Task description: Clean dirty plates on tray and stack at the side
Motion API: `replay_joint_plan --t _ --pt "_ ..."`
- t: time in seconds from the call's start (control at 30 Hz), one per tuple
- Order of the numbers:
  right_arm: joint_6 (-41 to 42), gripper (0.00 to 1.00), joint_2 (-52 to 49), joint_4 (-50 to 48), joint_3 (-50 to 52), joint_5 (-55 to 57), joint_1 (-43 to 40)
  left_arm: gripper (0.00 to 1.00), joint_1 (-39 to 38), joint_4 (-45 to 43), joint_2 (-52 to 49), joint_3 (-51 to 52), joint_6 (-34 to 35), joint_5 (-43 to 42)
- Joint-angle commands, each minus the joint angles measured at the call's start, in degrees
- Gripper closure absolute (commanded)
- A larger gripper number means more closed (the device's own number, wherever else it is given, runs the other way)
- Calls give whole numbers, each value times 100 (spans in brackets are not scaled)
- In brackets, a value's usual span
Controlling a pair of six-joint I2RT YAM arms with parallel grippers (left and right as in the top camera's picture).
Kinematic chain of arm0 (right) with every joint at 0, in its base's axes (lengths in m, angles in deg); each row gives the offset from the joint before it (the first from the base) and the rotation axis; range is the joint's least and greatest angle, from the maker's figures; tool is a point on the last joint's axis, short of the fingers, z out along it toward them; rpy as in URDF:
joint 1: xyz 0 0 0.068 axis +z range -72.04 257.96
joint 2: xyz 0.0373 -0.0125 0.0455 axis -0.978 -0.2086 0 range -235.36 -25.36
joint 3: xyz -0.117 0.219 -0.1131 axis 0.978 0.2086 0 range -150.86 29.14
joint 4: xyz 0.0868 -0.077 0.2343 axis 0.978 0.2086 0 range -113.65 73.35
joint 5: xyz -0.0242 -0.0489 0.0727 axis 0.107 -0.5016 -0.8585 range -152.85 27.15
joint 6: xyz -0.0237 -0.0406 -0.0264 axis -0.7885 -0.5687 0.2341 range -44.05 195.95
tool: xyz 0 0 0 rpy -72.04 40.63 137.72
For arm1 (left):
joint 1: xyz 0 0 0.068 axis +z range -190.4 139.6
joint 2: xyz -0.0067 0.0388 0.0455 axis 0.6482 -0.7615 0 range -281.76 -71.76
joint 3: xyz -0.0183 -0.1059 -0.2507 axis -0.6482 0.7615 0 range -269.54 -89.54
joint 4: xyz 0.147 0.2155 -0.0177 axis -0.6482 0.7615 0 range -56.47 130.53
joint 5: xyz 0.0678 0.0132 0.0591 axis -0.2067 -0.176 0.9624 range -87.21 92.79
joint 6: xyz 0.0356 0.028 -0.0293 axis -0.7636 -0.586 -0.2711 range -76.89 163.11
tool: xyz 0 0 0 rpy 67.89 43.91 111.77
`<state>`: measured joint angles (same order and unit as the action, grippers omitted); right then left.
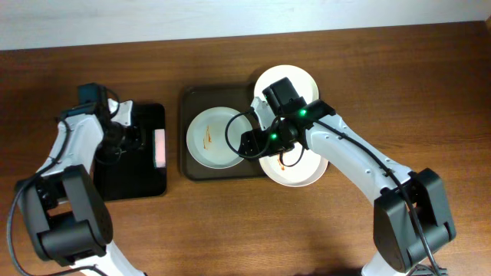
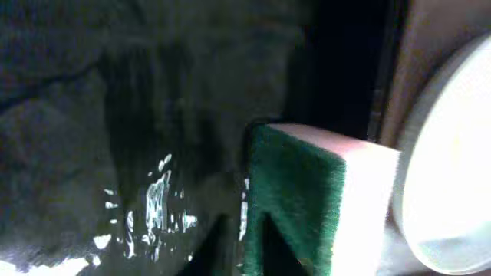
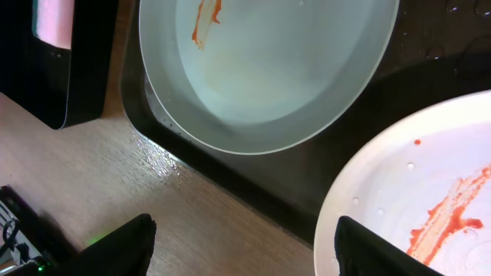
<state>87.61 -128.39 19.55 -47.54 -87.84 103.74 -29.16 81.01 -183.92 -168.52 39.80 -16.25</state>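
The sponge is standing tilted by the black tray's side, and the left gripper is at the sponge's green side (image 2: 298, 188), so the robot should lay the sponge flat, open wide and straddle it (image 1: 159, 148).
The dark tray (image 1: 184, 134) holds a white plate (image 1: 211, 138) with a thin orange streak. A second, sauce-streaked plate (image 1: 295, 172) lies over the tray's front right rim. A third plate (image 1: 295, 78) is at the back right, partly under my right arm. My right gripper (image 1: 247, 143) hovers open and empty between the streaked plates. In the right wrist view its gripper (image 3: 245, 249) spans bare table in front of the tray (image 3: 253, 184), with the smeared plate (image 3: 399, 176) by its right finger. My left gripper (image 2: 242, 253) stands nearly shut on the edge of a green-and-pink sponge (image 2: 307, 199).
The sponge (image 1: 160, 147) sits on a smaller glossy black tray (image 1: 126, 180) left of the big tray, wet with glare in the left wrist view. Wooden table surrounds both trays. The table's far edge runs along the top of the overhead view.
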Motion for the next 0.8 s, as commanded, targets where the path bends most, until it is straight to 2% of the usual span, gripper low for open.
replay_joint_plan --t 0.0,0.03,0.07,0.1,0.13,0.17,0.3,0.37,0.4,0.47,0.53,0.63,0.7,0.77 --pt "-17 24 66 -90 -11 -31 46 100 81 -37 -55 -101 0 -994" --pt "-17 24 66 -103 -11 -31 46 100 87 -17 -55 -101 -142 -1062" --pt "-17 24 66 -101 -11 -31 46 92 133 15 -42 -107 -146 -1097" --pt "-17 24 66 -103 -11 -31 46 75 240 11 -13 -107 -146 -1318" --pt "-20 24 66 -103 -11 -31 46 66 393 11 26 -107 -149 -1714" --pt "-17 24 66 -103 -11 -31 46 60 520 15 33 -107 -149 -1987" --pt "-17 24 66 -103 -11 -28 46 52 651 326 31 -98 -608 -2205" --pt "-20 24 66 -103 -11 -28 46 53 518 457 24 -70 -1001 -2199" --pt "-17 24 66 -103 -11 -31 46 57 444 446 13 -33 -1051 -2028" --pt "-17 24 66 -98 -11 -31 46 58 310 437 -101 50 -1054 -1751" --pt "-17 24 66 -98 -11 -31 46 81 262 310 -234 149 -1051 -1690" --pt "-17 24 66 -87 -11 -31 46 90 262 291 -260 170 -1051 -1388" --pt "-17 24 66 -81 -11 -31 46 100 262 264 -260 170 -1051 -1261" --pt "-17 25 66 -79 -11 -31 46 100 280 487 -186 -9 -1043 -1191"
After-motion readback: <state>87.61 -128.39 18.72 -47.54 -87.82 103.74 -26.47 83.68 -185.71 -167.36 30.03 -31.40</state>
